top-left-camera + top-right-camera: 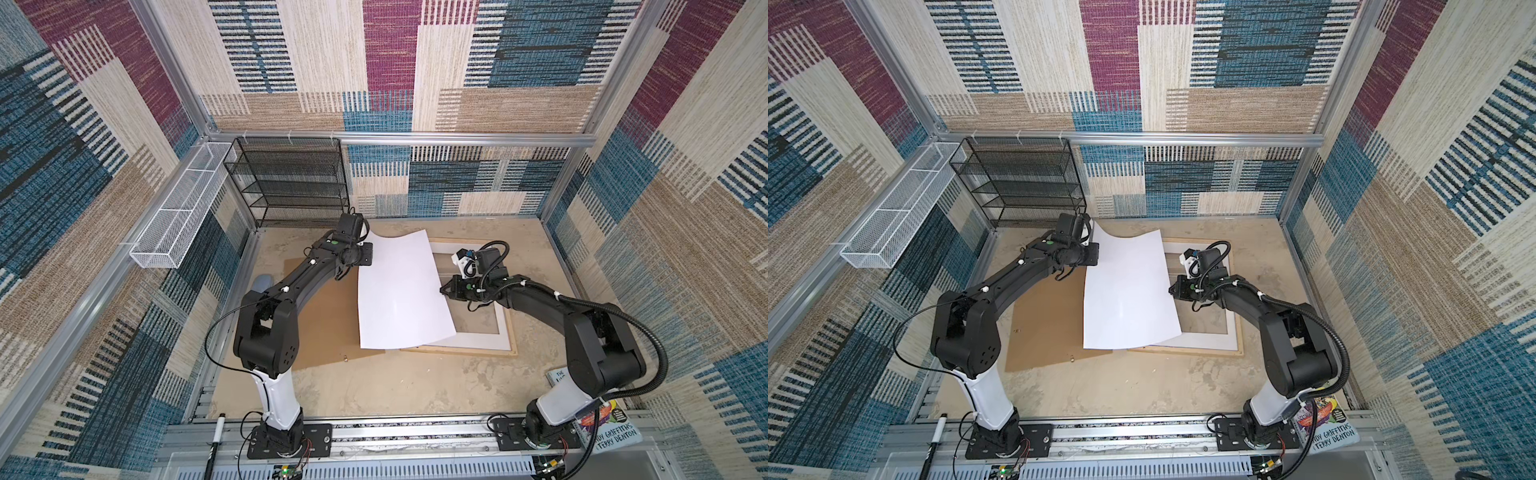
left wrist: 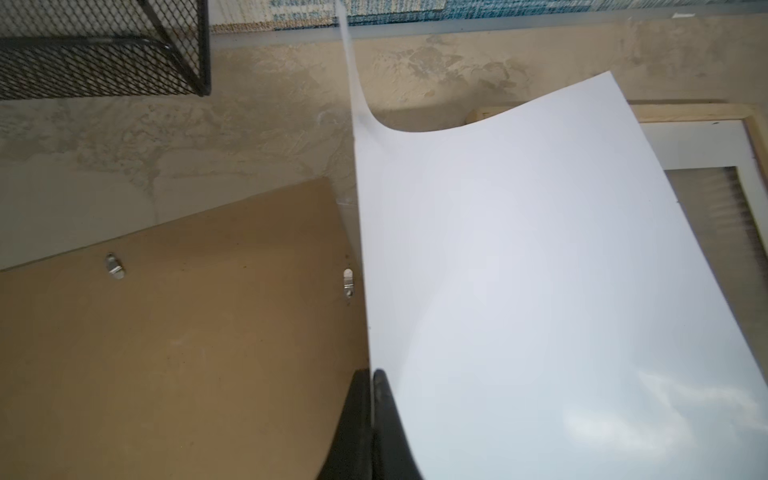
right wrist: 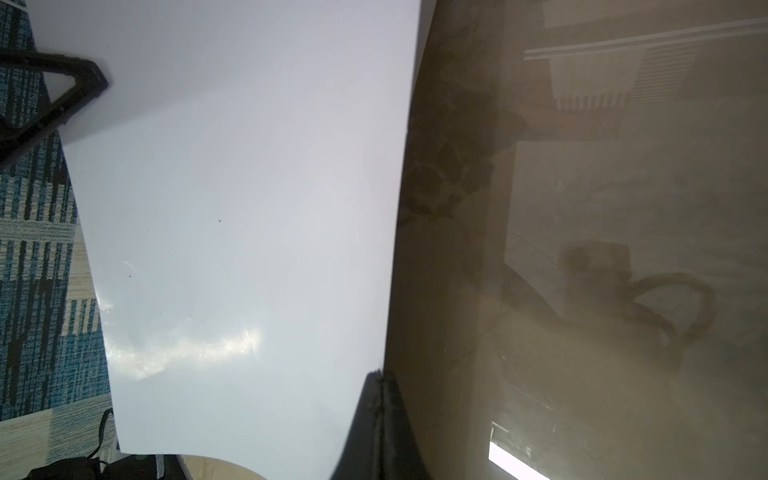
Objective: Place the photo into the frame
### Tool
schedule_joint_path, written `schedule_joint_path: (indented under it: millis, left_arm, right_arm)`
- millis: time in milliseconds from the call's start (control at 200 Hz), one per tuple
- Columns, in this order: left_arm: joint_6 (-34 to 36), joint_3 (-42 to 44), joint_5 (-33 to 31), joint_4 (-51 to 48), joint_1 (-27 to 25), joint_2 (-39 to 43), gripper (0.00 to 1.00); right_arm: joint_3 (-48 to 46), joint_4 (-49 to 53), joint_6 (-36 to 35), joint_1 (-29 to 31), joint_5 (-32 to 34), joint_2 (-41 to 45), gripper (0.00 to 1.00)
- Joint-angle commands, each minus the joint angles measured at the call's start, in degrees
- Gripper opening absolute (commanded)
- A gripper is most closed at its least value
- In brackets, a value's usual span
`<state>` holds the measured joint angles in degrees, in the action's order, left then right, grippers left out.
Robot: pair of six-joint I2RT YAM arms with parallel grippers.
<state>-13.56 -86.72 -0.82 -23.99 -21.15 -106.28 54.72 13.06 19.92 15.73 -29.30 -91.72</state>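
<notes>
The photo's white back [image 1: 400,292] is up, and its long edges follow the frame's sides. My left gripper keeps carrying the photo until it covers the mat board [image 1: 480,341].
The photo [image 1: 399,291] [image 1: 1127,291] hangs white back up between both grippers, curved, above the table. Its printed side is hidden. My left gripper [image 1: 368,254] [image 2: 371,372] is shut on the photo's left edge, close to the far corner. My right gripper [image 1: 444,289] [image 3: 380,374] is shut on the middle of its right edge. The pale wood frame [image 1: 513,332] [image 1: 1239,332] lies flat on the right. A white mat board [image 1: 478,340] sits inside it, partly covered by the photo's near right corner. In the right wrist view the photo [image 3: 249,208] fills the left, beside reflective glass [image 3: 582,249].
A brown backing board [image 1: 328,328] [image 2: 166,353] lies on the table left of the frame, under the left arm. A black mesh shelf [image 1: 291,183] stands at the back left and a white mesh basket [image 1: 178,208] hangs on the left wall. Books [image 1: 606,432] lie front right.
</notes>
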Motion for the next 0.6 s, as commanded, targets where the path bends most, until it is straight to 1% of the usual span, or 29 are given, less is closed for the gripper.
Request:
schedule_joint_path:
  millis: [0,130,275,476,596]
  left_arm:
    - [-6.31,1.56,6.61,6.03,-0.25,0.55,0.0]
    - [-9.11,2.52,8.02,9.66,-1.43,0.11,0.0]
    - [-11.19,2.2,9.23,13.44,-3.18,-1.13,0.0]
    - [-12.66,-2.47,10.3,14.71,-5.87,-5.71,0.0]
    - [-13.48,-4.77,10.72,15.88,-7.1,-8.32,0.0]
  right_arm:
    - [-0.81,4.39,-1.7,-1.6,3.72,3.1,0.0]
    - [-1.45,7.43,-2.17,-3.53,6.79,6.43,0.0]
    - [-3.42,7.66,-1.56,-6.47,8.77,9.83,0.0]
    - [-5.34,8.27,-1.58,-9.77,11.16,13.1,0.0]
    - [-6.03,8.61,-2.61,-11.6,13.77,15.14,0.0]
